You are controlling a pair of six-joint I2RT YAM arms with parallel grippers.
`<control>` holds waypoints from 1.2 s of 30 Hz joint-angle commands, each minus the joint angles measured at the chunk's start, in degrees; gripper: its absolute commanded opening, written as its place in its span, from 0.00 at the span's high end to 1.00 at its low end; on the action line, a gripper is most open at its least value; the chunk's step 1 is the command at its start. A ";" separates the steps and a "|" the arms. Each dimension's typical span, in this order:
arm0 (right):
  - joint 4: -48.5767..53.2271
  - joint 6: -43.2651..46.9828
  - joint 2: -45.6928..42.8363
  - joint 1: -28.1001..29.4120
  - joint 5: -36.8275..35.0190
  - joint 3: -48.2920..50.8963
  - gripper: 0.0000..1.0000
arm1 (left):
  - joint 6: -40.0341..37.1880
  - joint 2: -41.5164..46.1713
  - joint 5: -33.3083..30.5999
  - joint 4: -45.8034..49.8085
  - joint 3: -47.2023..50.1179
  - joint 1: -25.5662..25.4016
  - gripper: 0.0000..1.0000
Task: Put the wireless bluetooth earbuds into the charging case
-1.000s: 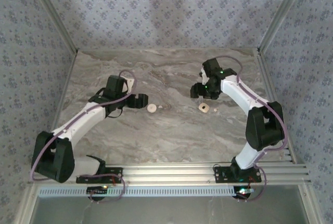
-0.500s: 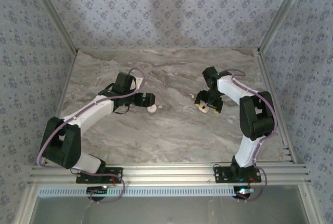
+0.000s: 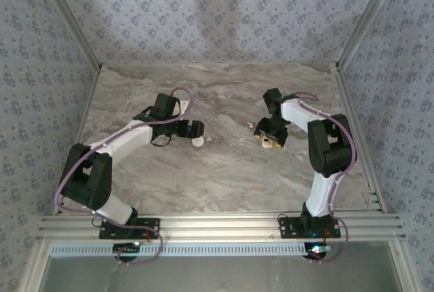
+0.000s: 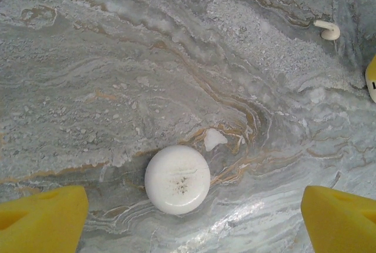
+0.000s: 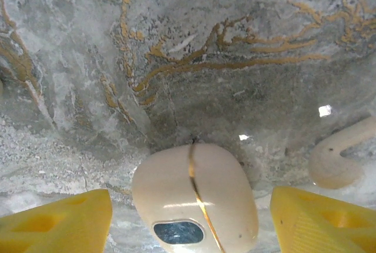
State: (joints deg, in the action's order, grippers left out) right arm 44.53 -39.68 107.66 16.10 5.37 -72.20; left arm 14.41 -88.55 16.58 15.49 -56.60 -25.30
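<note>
Next, my right gripper picks up the case (image 3: 266,143) and hands it to my left gripper to hold, because the charging case lies shut (image 5: 195,185), far from my left gripper.
The charging case (image 5: 194,197) is a cream, rounded piece with a seam and a dark window, lying shut on the marble. My right gripper (image 5: 191,218) is open around it, a yellow finger on each side with gaps. A curved white earbud (image 5: 341,156) lies just right of the case. In the top view the right gripper (image 3: 272,136) hangs over the case (image 3: 267,142). My left gripper (image 4: 194,212) is open over a round white disc (image 4: 177,179). A tiny white bit (image 4: 214,138) lies just beyond the disc. Another curved earbud (image 4: 327,29) rests farther off.
The marble tabletop (image 3: 224,177) is bounded by patterned walls at the back and sides and an aluminium rail (image 3: 224,224) at the near edge. The white disc (image 3: 197,141) sits left of centre under the left gripper (image 3: 193,129).
The left arm reached right until its gripper stood over the white disc. The right gripper moved nearer and lower onto the case, its fingers now straddling it.
</note>
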 commanded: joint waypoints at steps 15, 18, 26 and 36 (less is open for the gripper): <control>1.85 0.21 3.75 1.83 0.90 -2.41 0.44 | -1.38 -1.36 3.10 -1.25 -2.20 0.34 0.07; 1.63 0.87 3.38 2.22 0.81 -2.25 0.49 | -1.27 -0.90 3.61 -1.16 -2.07 0.56 0.08; -2.85 3.09 -2.67 4.40 0.45 0.90 0.54 | 2.99 1.18 5.39 1.38 -2.85 2.25 0.11; -16.34 14.71 -20.45 10.49 -1.53 11.99 0.54 | 1.84 6.90 9.59 12.41 -8.12 3.74 0.20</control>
State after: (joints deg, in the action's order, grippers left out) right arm 33.93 -30.33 91.66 25.30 4.75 -62.70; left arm 16.97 -84.82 23.20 22.68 -61.87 -22.11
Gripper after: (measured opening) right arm 0.462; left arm 0.811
